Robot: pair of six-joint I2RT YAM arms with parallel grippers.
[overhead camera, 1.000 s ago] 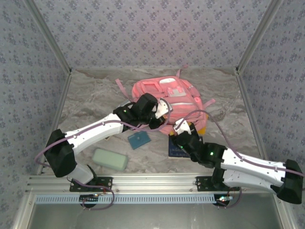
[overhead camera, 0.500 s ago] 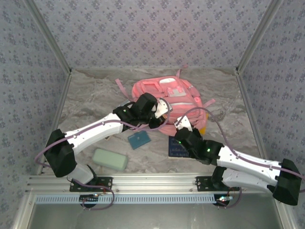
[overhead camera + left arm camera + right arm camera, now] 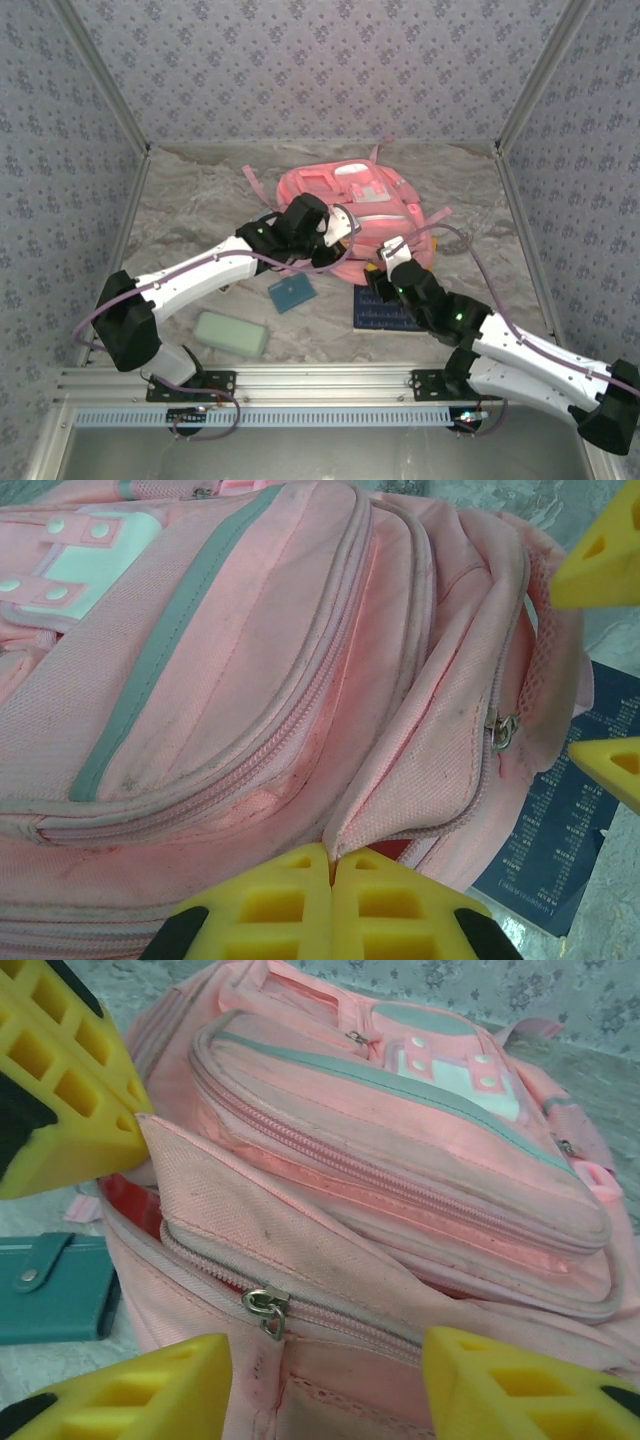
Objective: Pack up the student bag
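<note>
The bag's zipper is open only near the bag flap's held corner, so my right gripper should grab the zipper slider's pull tab and pull it farther along.
The student bag is a large pink backpack lying flat at the middle of the table. My left gripper is shut on the edge of its opened flap, holding it up; red lining shows underneath. In the top view the left gripper sits at the bag's near edge. My right gripper is open, its yellow fingers on either side of the bag's near edge, just below the metal zipper slider. From above, the right gripper is right beside the left one.
A dark blue book lies flat just in front of the bag, under the right arm. A teal wallet sits to its left, and a pale green case lies nearer the left arm's base. Patterned walls enclose the table.
My right arm has pushed forward over the blue book to the bag's near edge, uncovering most of the book. The left gripper has kept its pinch on the flap.
</note>
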